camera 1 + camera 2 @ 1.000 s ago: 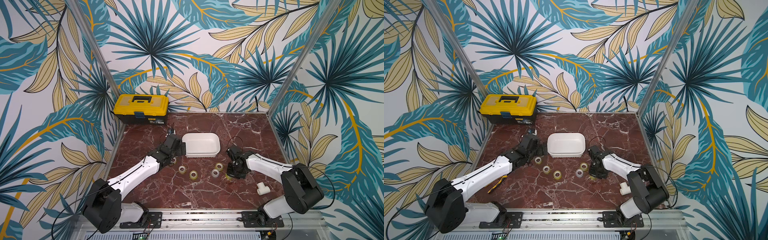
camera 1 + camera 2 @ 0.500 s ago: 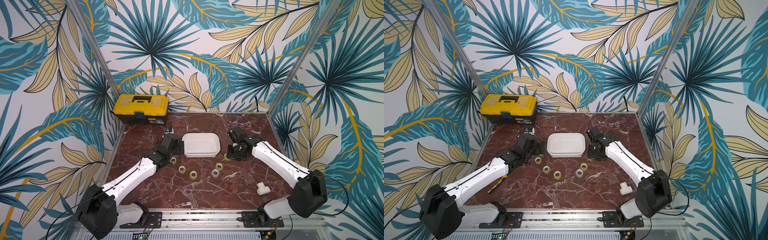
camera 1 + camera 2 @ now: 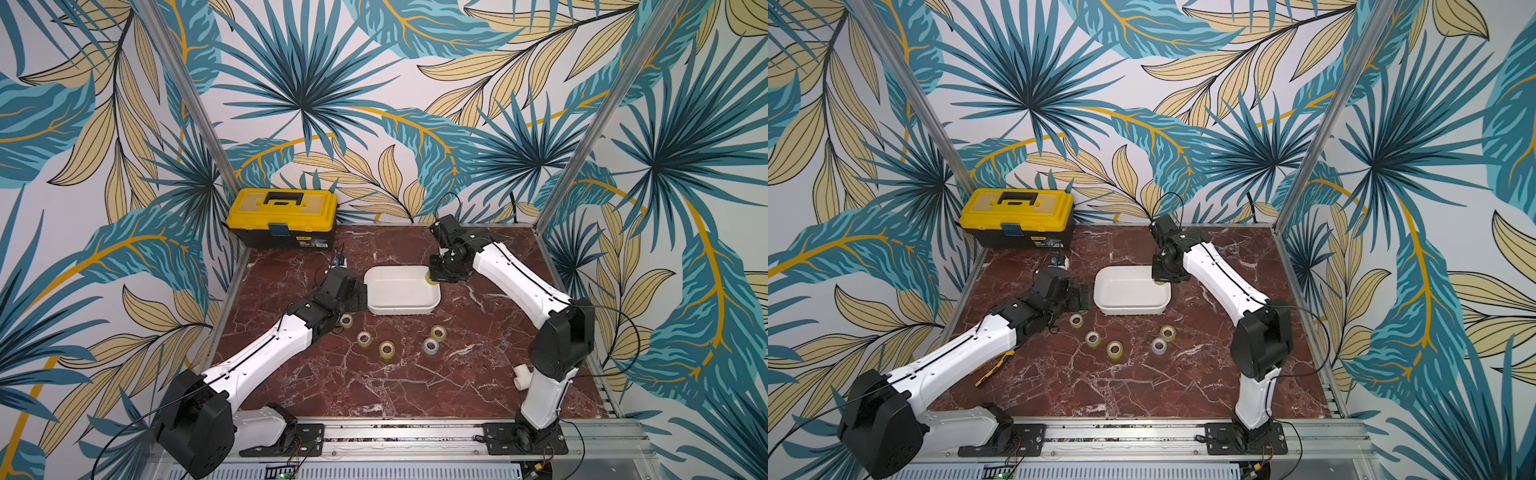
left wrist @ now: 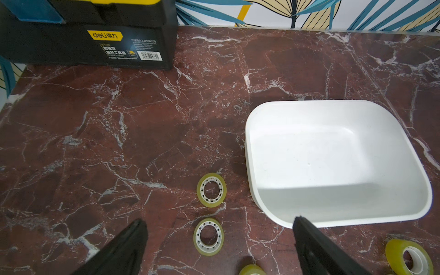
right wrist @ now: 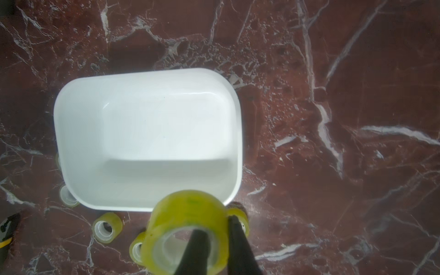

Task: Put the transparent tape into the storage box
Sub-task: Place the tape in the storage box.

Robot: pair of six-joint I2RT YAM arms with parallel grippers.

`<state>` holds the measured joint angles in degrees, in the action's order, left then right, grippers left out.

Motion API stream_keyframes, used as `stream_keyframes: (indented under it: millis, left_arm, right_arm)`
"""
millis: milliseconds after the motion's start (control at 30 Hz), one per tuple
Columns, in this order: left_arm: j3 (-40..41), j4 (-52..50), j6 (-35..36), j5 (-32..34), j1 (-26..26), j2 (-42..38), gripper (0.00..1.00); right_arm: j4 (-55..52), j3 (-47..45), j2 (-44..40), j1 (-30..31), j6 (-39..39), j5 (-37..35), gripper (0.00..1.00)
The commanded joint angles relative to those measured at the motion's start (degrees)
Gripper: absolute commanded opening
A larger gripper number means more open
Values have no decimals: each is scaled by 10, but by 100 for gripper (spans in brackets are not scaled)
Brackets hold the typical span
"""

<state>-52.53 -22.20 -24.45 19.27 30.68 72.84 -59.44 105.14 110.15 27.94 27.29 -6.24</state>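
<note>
The roll (image 3: 430,280) gripped by its side is above the box's rim, so my right gripper continues to go inward and down, and lets go just over the white box's bottom (image 3: 414,288).
The storage box (image 3: 400,310) is a shallow white tub at mid-table, with nothing inside it. My right gripper (image 5: 215,226) is shut on a yellowish roll of transparent tape (image 5: 188,214), one finger through its core and one outside. In both top views that roll (image 3: 429,281) hangs at the tub's far right corner. Several more rolls (image 3: 387,349) lie on the marble in front of the tub. My left gripper (image 4: 219,220) stands open above one flat roll (image 4: 209,237), beside the tub's left rim (image 4: 248,166).
A yellow-and-black toolbox (image 3: 282,218) stands at the back left. A white pipe fitting (image 3: 521,376) lies at the front right, beside the right arm's base link. A yellow-and-black tool (image 3: 994,368) lies under the left arm. Patterned walls close in three sides.
The right arm has lifted its tape roll off the table at the front right and carried it back to the tub's far right corner. The left arm has barely moved.
</note>
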Motion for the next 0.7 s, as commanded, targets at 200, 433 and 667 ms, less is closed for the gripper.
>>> stream_keyframes:
  millis: [200,433,667]
  left_arm:
    - [-31,-13,-1,-11,-5,-3,100]
    - [-33,-15,-5,-12,-6,2,100]
    - [-35,-18,-11,-12,-7,5,100]
  right_arm:
    - [2,96,144,19,-43,-64,0]
    - [5,127,217,20,-49,-97,0]
    - [6,153,266,21,-48,-106,0]
